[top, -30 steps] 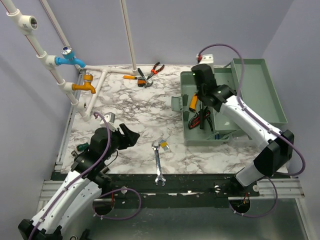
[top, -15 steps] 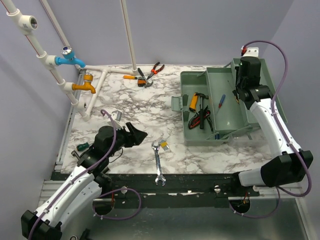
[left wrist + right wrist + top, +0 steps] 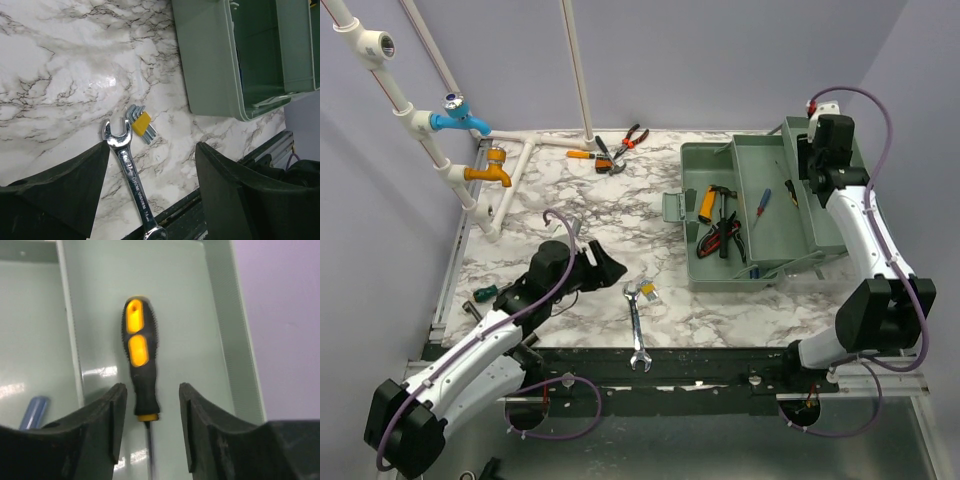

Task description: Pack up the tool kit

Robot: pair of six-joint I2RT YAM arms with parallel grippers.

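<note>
My left gripper should pull the toolbox away by its rim (image 3: 687, 247) before my right gripper folds the trays, since the toolbox's open trays (image 3: 827, 228) reach close to the wall.
The grey-green toolbox (image 3: 720, 265) stands open at the right. In it lie a black-handled hammer (image 3: 707, 201), red-black pliers (image 3: 722, 236) and a blue screwdriver (image 3: 761, 205). My right gripper (image 3: 804, 180) is open over the box's right part. In the right wrist view its fingers (image 3: 150, 435) straddle a black-and-yellow screwdriver (image 3: 138, 367) lying flat on the green floor, not touching it. My left gripper (image 3: 612, 268) is open and empty above the marble. In the left wrist view (image 3: 150, 192) it hovers over a steel wrench (image 3: 129, 172) and a yellow hex-key set (image 3: 141, 125).
The wrench (image 3: 636, 326) and hex keys (image 3: 647, 293) lie near the table's front edge. Pliers (image 3: 623, 143) and an orange screwdriver (image 3: 582, 155) lie at the back. A green-handled screwdriver (image 3: 484, 292) lies at the left edge. White pipes with taps (image 3: 485, 175) stand at the back left.
My right arm has moved from above the toolbox's left compartment and swung right over its right part. My left gripper has moved right toward the wrench.
</note>
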